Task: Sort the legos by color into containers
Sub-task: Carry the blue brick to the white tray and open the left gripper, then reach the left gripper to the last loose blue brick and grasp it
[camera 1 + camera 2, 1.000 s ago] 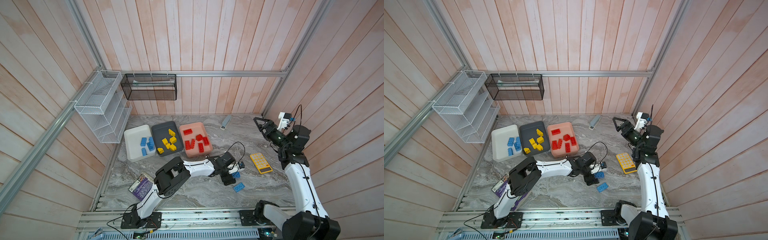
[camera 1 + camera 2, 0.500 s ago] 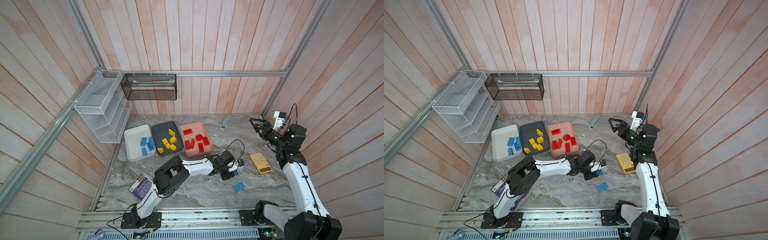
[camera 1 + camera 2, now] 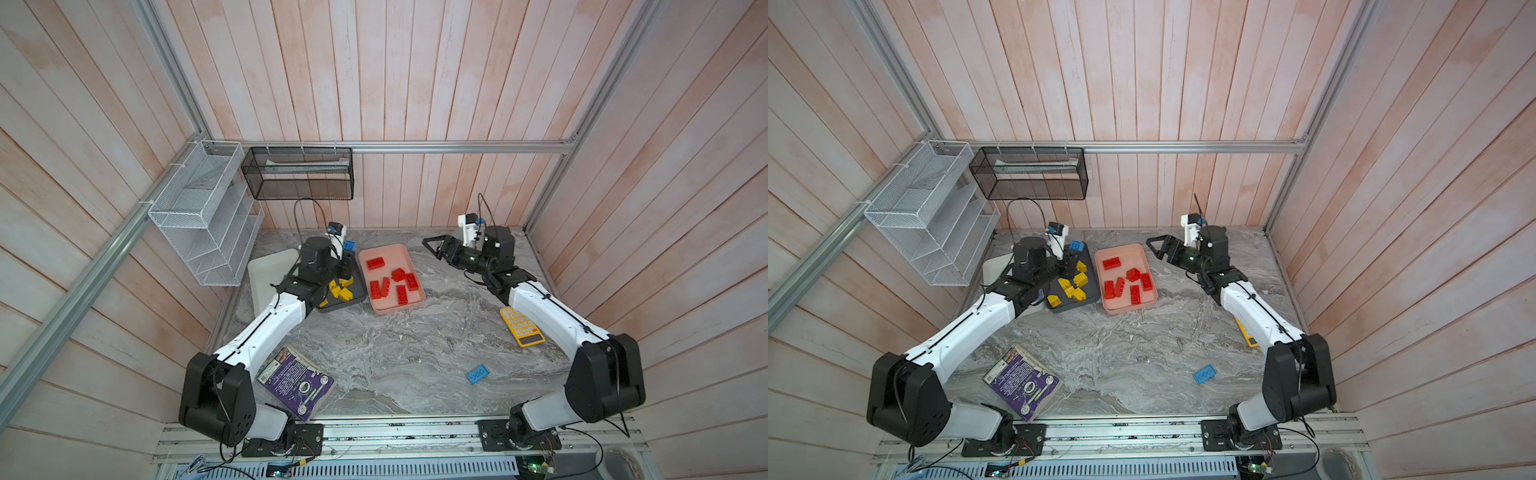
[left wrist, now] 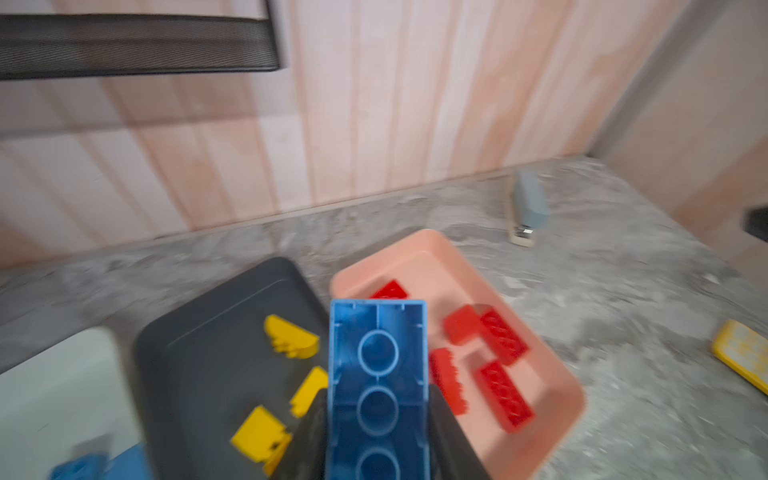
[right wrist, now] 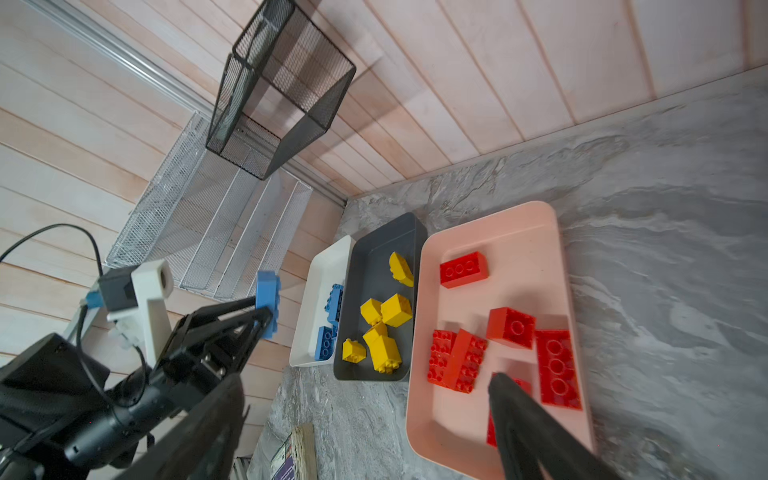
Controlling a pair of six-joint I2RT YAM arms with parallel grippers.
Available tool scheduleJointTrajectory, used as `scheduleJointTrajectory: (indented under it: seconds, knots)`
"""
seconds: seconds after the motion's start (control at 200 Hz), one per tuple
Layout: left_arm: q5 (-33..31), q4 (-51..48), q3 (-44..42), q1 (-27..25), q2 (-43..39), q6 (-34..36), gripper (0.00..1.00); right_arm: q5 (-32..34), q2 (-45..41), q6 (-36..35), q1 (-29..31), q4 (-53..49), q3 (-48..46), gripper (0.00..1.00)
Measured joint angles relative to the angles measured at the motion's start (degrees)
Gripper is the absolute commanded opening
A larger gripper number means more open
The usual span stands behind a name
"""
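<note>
The loose blue lego (image 3: 477,373) is next to my right arm and far from the white tray (image 3: 269,277), so I should move my right gripper to the right to make room for my left gripper to fetch it.
My left gripper (image 4: 376,401) is shut on a blue lego (image 4: 378,374), held up in the air above the dark grey tray (image 3: 332,307); both top views show this lego (image 3: 349,245) (image 3: 1076,246). Yellow legos (image 3: 341,291) lie in the dark grey tray. The salmon pink tray (image 3: 399,253) holds several red legos (image 3: 401,293). In the right wrist view blue legos (image 5: 328,328) lie in the white tray (image 5: 328,257). Another blue lego (image 3: 477,374) lies on the table at the front right. My right gripper (image 3: 432,247) hangs open and empty just right of the pink tray.
A yellow calculator (image 3: 521,332) lies under the right arm. A purple book (image 3: 297,382) sits at the front left. A white wire rack (image 3: 199,220) and a black mesh basket (image 3: 299,172) hang on the walls. A grey stapler (image 4: 525,208) rests near the back wall.
My left gripper shut on one of two blue legos at the front right of the table, lifted it and carried it back over the trays. The right gripper moved left, toward the pink tray.
</note>
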Motion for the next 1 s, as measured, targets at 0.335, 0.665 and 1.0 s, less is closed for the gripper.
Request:
scheduleJointTrajectory:
  seconds: [0.335,0.665,1.0]
  knots:
    - [-7.8,-8.7,-1.1,15.7,12.3,-13.9,0.3,1.4,8.0,-0.2,9.1,4.9,2.4,0.91]
    - [-8.4,-14.6,2.6,16.3,18.3,-17.6,0.8,1.7,7.3,-1.8,8.9,4.5,2.4,0.93]
    - [-1.2,-11.9,4.8,-4.5,4.1,-5.4,0.82,-0.9,-7.8,0.9,-9.0,3.0,-5.2,0.93]
